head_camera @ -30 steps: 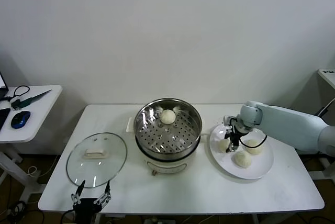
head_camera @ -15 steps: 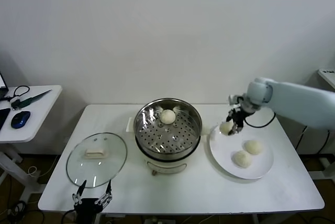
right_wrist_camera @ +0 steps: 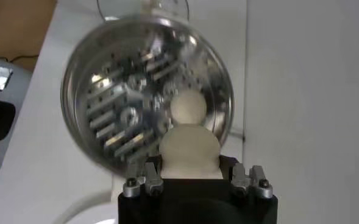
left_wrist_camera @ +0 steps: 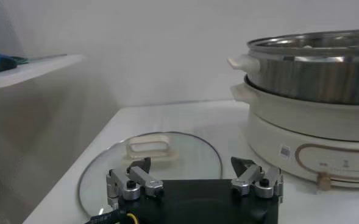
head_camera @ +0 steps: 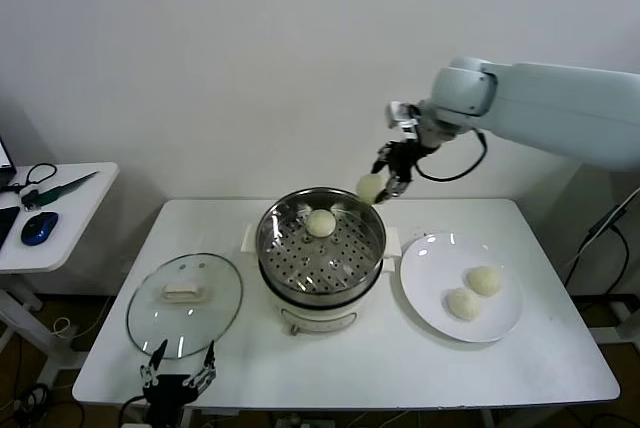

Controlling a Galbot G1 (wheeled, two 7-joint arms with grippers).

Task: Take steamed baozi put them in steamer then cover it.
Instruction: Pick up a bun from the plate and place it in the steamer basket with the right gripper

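Observation:
I keep carrying the baozi in my right gripper until it hangs low between the resting baozi (head_camera: pixel 320 223) and the lid-side rim, because the steamer tray (head_camera: pixel 287 247) is free there.
My right gripper (head_camera: pixel 383 180) is shut on one steamed baozi (head_camera: pixel 370 187), held in the air just over the far right rim of the steamer (head_camera: pixel 268 251). In the right wrist view that baozi (right_wrist_camera: pixel 189 151) sits between the jaws of the right gripper (right_wrist_camera: pixel 192 175), with the perforated tray (right_wrist_camera: pixel 118 115) below. Another baozi (head_camera: pixel 321 222) rests on the tray at the back. Two more baozi (head_camera: pixel 485 280) (head_camera: pixel 462 303) lie on the white plate (head_camera: pixel 428 288). My left gripper (head_camera: pixel 176 376) hangs open at the table's front left edge, by the glass lid (head_camera: pixel 185 303).
The glass lid (left_wrist_camera: pixel 149 155) with its cream handle lies flat left of the steamer (left_wrist_camera: pixel 313 79), just beyond the left gripper (left_wrist_camera: pixel 194 173). A side table (head_camera: pixel 60 210) with a blue mouse and cables stands at the far left. A wall rises close behind the table.
The right gripper lifted a baozi off the plate and carried it up and left to above the steamer's far right rim. The left arm has not moved.

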